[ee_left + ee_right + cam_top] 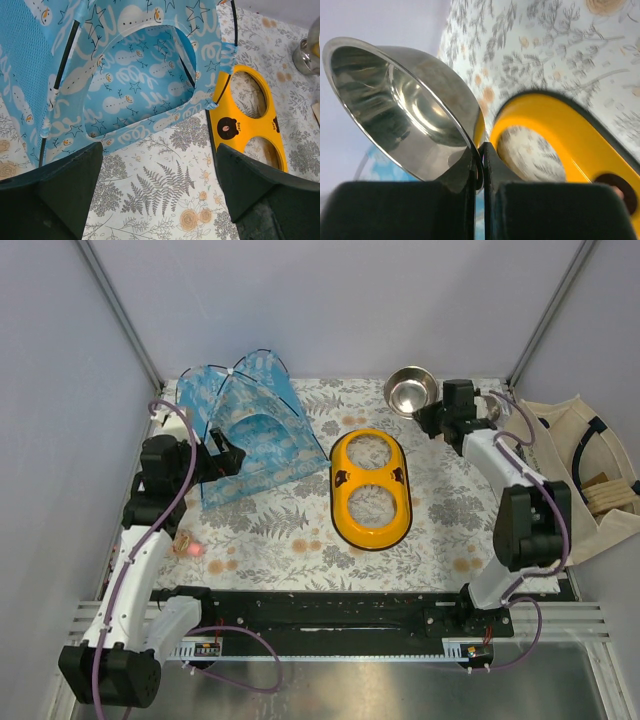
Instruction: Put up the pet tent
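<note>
The steel bowl [411, 391] is held by its rim in my right gripper, and the yellow stand's front hole [372, 506] is empty. I should keep carrying the bowl until it rests in that hole.
The pet tent [245, 425] stands upright at the back left of the table, light blue with snowman print, black poles and an arched doorway; the left wrist view shows its doorway [145, 80]. My left gripper [228, 455] is open and empty, just in front of the tent's doorway, its fingers [55, 190] apart over the floral cloth. My right gripper [428, 420] is shut on the rim of a steel bowl [410, 390], held tilted above the table at the back right; the right wrist view shows the bowl [405, 105] pinched between the fingers.
A yellow two-hole bowl stand [371, 488] lies mid-table on the floral cloth [280, 530], right of the tent. A second steel bowl [307, 50] is at the back right. A cream bag [585, 475] sits off the table's right side. A small pink object [190, 549] lies near the left arm.
</note>
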Robot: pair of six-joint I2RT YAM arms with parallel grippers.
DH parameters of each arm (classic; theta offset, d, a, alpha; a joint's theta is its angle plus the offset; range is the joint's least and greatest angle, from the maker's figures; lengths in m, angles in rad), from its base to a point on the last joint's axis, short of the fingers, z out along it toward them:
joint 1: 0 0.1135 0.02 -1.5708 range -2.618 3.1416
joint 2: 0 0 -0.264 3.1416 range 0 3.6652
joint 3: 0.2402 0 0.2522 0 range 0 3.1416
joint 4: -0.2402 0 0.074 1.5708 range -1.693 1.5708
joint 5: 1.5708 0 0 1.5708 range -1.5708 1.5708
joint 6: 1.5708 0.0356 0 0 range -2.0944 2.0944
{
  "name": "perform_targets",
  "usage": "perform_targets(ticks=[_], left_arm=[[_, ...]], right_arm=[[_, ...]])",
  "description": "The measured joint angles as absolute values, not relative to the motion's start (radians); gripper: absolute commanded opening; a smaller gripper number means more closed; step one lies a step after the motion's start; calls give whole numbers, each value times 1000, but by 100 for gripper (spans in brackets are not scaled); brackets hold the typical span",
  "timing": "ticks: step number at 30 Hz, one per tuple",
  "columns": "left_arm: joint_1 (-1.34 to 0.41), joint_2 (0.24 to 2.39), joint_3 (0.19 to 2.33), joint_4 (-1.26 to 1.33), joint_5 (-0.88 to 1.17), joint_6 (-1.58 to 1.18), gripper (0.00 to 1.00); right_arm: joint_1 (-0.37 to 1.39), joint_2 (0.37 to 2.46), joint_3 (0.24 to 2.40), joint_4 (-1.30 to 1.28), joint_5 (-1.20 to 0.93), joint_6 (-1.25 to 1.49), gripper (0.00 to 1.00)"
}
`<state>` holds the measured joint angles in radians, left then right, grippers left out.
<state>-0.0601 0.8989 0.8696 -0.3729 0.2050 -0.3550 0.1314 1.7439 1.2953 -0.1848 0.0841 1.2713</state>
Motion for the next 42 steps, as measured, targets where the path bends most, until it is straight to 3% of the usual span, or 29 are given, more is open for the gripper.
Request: perform_targets(ticks=[13, 19, 27, 29, 32, 35, 42], left_arm=[[-60, 845, 826, -372, 232, -386, 99], [-61, 842, 799, -373, 245, -402, 99], [-65, 818, 789, -370, 260, -416, 99], [-64, 817, 785, -366, 261, -419, 99], [-64, 817, 777, -366, 262, -419, 99], [-64, 817, 775, -366, 262, -419, 99], [-64, 815, 775, -366, 261, -419, 99]], right_arm=[[214, 1279, 836, -478, -88, 826, 0], [313, 1313, 806, -491, -126, 743, 0], [349, 1413, 785, -429, -156, 721, 9], [352, 1452, 788, -414, -168, 718, 18], [352, 1465, 805, -424, -172, 714, 45], [363, 1467, 831, -442, -157, 712, 61], [378, 1427, 901, -585, -77, 692, 68]])
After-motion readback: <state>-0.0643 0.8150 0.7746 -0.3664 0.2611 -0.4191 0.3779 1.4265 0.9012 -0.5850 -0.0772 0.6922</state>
